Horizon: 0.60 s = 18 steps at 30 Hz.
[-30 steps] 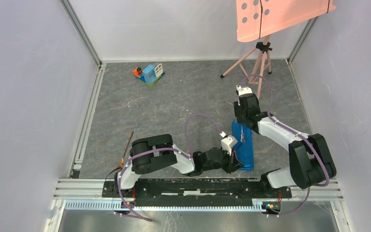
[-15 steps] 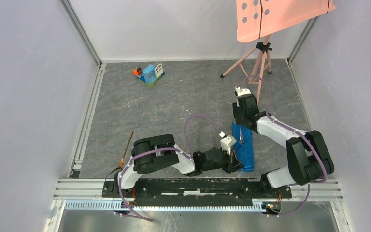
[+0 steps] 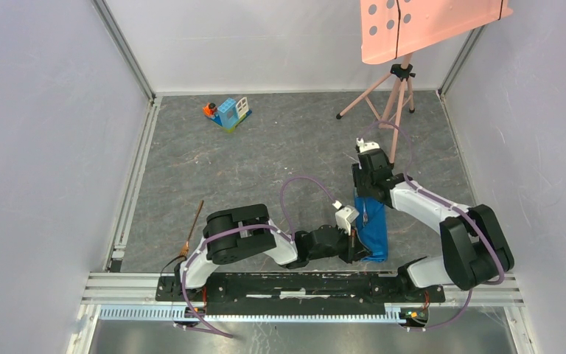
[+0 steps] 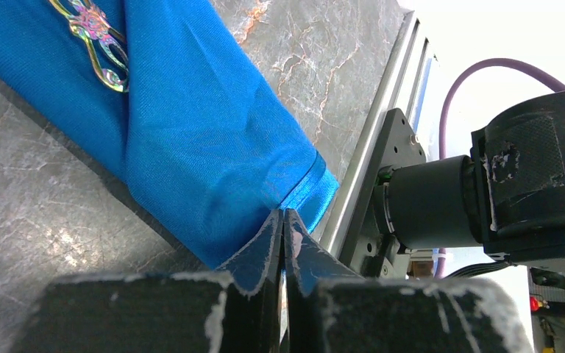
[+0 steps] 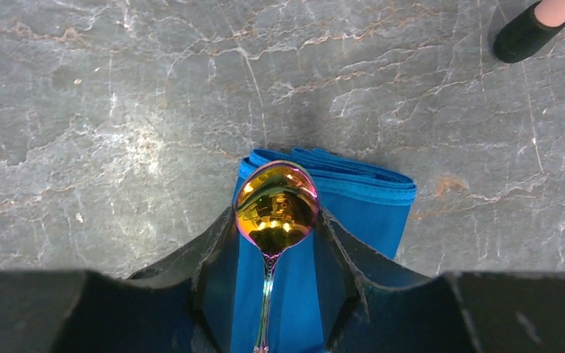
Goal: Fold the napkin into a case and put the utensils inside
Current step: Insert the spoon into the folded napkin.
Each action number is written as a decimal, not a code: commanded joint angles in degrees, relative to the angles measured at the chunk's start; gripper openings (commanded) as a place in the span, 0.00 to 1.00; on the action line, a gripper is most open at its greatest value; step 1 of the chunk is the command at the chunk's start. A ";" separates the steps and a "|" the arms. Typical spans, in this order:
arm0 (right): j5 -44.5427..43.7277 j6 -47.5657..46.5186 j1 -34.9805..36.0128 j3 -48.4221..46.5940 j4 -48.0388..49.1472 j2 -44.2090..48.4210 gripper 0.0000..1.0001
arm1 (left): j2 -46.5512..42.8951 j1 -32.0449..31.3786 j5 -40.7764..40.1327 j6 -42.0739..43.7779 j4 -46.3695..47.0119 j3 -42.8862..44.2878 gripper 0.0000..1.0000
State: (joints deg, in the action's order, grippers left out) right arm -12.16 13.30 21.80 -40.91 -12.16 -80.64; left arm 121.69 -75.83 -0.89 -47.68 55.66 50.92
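Observation:
The spoon's handle end (image 4: 110,62) touches the napkin's fold. My right gripper should go on pushing the spoon in until the spoon's bowl is inside the far hem (image 5: 364,188).
The napkin (image 3: 374,234) lies folded as a narrow blue oblong case near the front middle of the table. My left gripper (image 3: 359,249) is at its near end, and in the left wrist view its jaws (image 4: 283,215) are shut on the hem of the cloth (image 4: 191,132). My right gripper (image 3: 365,200) is over the far end. Its fingers close on the sides of the bowl of the golden spoon (image 5: 276,206), which lies along the top of the cloth (image 5: 368,213). The spoon's handle end (image 4: 96,33) rests on the cloth. A small broom (image 3: 192,223) lies by the left rail.
A blue-and-white toy block house (image 3: 230,113) stands at the back left. A pink tripod (image 3: 392,92) under a pink board (image 3: 427,22) stands at the back right, with one foot (image 5: 522,37) beyond the case. The metal front rail (image 4: 390,125) runs just past the case's near end.
My right gripper has shifted a little toward the near left along the case with the spoon. The left arm and the broom have not moved.

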 commanded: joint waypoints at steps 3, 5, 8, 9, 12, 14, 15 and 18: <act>-2.63 3.29 0.95 1.24 -1.65 3.99 0.23 | 1.35 0.60 0.18 -2.23 1.91 -0.11 0.07; -2.70 3.99 1.04 1.18 -2.51 4.15 0.23 | 1.44 0.73 0.10 -2.37 2.07 -0.15 0.07; -2.30 4.91 1.08 1.97 -3.15 4.58 0.23 | 1.60 0.99 0.27 -2.67 2.35 -0.26 0.07; -2.30 5.04 1.08 2.48 -3.19 4.93 0.23 | 1.56 0.99 0.27 -2.77 2.48 -0.33 0.07; -2.07 5.37 1.29 3.82 -3.12 5.71 0.23 | 1.80 1.04 0.35 -3.02 2.87 -0.47 0.07; -1.99 5.59 1.47 4.56 -3.29 6.01 0.24 | 1.89 1.14 0.45 -3.03 2.89 -0.36 0.06; -2.02 5.74 1.44 4.89 -3.31 6.19 0.24 | 1.89 1.18 0.49 -3.04 2.88 -0.33 0.07; -1.81 6.05 1.60 5.80 -3.37 6.48 0.24 | 2.02 1.15 0.61 -3.12 2.88 -0.29 0.06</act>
State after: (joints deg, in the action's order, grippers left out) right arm -13.17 17.96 22.94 -36.07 -15.64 -76.05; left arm 122.34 -75.00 0.14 -49.04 56.75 50.92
